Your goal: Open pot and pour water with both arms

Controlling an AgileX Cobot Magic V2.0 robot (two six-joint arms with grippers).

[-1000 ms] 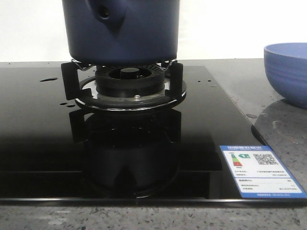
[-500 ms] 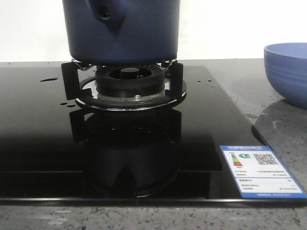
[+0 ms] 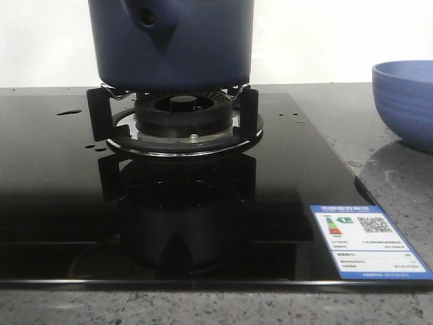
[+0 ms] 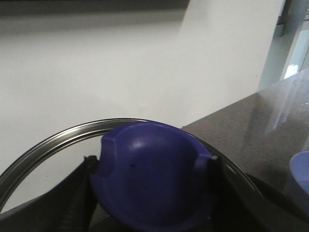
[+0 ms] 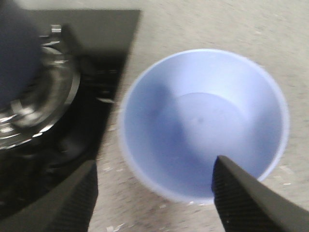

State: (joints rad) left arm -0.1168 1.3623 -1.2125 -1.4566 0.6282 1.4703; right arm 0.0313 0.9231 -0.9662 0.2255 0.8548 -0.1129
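Observation:
A smooth flat disc (image 5: pixel 211 128) can be seen low inside the light-blue bowl (image 3: pixel 410 105). I should expect clear water to ripple there when I pick up the bowl.
The dark navy pot (image 3: pixel 172 47) stands on the gas burner (image 3: pixel 184 122), its bracket with the round hole (image 3: pixel 147 19) facing me; its top is cut off by the frame. In the left wrist view my left gripper (image 4: pixel 152 193) is shut on the blue knob (image 4: pixel 154 174) of a steel-rimmed lid (image 4: pixel 58 137), seen against a white wall. My right gripper (image 5: pixel 154 193) is open and empty above the light-blue bowl (image 5: pixel 203 125), beside the pot (image 5: pixel 14 48). Water shows in the light-blue bowl and as small drops (image 3: pixel 67 112) on the black cooktop and the counter. Neither gripper shows in the front view.
The black glass cooktop (image 3: pixel 54 189) carries a blue-and-white label (image 3: pixel 369 242) at its front right corner. The light-blue ribbed bowl (image 3: pixel 406 101) stands on the grey speckled counter (image 3: pixel 399 183) to the right. Small drops (image 3: pixel 354 163) lie on the counter near the bowl.

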